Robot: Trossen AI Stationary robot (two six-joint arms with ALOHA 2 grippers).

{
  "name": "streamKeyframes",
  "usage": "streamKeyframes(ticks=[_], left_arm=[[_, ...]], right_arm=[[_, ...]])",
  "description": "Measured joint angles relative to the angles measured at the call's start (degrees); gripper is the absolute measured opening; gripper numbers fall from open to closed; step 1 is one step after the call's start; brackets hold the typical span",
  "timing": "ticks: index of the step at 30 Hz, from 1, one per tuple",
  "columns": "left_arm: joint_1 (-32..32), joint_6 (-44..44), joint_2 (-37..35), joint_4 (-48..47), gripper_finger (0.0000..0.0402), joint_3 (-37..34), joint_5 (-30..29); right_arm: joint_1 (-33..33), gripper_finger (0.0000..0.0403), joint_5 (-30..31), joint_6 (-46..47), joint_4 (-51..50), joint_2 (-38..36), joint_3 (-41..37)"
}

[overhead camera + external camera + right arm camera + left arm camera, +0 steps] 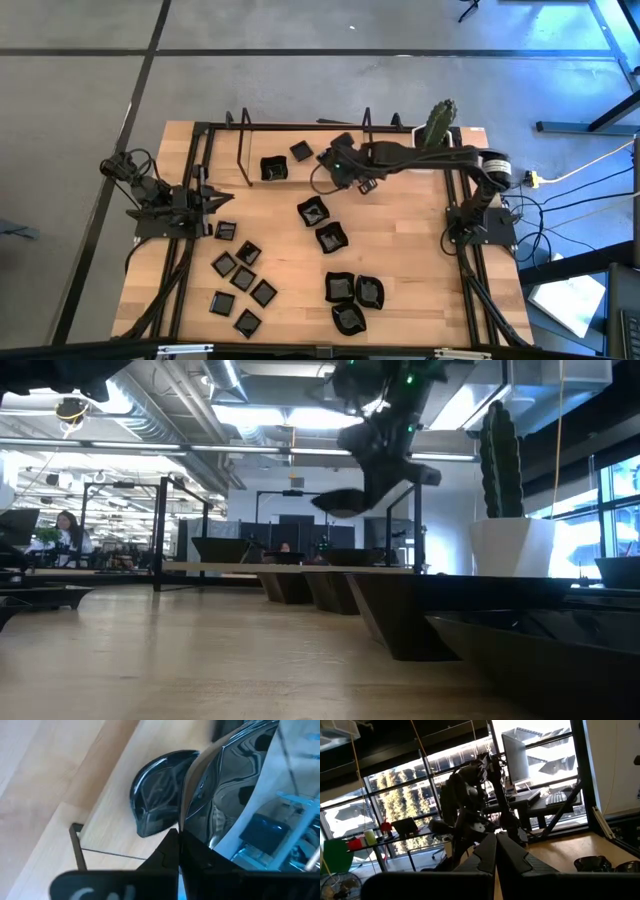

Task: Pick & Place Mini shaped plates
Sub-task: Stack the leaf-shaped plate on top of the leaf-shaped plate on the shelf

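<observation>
The held plate's curve (231,779) runs the same way as the open plate (160,792) below. My right gripper should go on lowering it until the plates nest, and then let go.
Many mini shaped plates, small glossy black dishes, lie flat on the wooden table: a group at the near left (243,279), a few rounded ones near the front (355,300), two mid-table (322,224) and two at the far side (273,168). Above the far middle, my right gripper (178,837) is shut on one more black plate (235,790), which also shows in the low view (345,500). Another plate (160,790) lies on the table below it. My left gripper (496,840) waits shut at the table's left side (215,200). My right gripper pinches the held plate's rim (186,822) between its two fingers, coming at it slanting down from the table's right. The plate is lifted clear of the table and hangs tilted below the gripper (385,450).
A white pot with a cactus (437,125) stands at the far right corner. A black metal frame (240,150) with upright posts runs along the table's far edge and sides. Bare wood lies mid-right (410,240).
</observation>
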Motion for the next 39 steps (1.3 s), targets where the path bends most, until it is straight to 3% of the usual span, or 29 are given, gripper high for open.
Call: streamKeyframes(ticks=[10, 23, 39], left_arm=[[0.0, 0.0, 0.0, 0.0, 0.0003, 0.0, -0.1], [0.0, 1.3, 0.0, 0.0, 0.0003, 0.0, 0.0], [0.0, 1.3, 0.0, 0.0, 0.0003, 0.0, 0.0]], right_arm=[[-2.8, 0.0003, -0.2, -6.5, 2.5, 5.3, 0.0], [-4.0, 0.0005, -0.3, -6.4, 1.6, 6.9, 0.0], [-4.0, 0.0055, -0.2, -3.9, 1.1, 6.9, 0.0]])
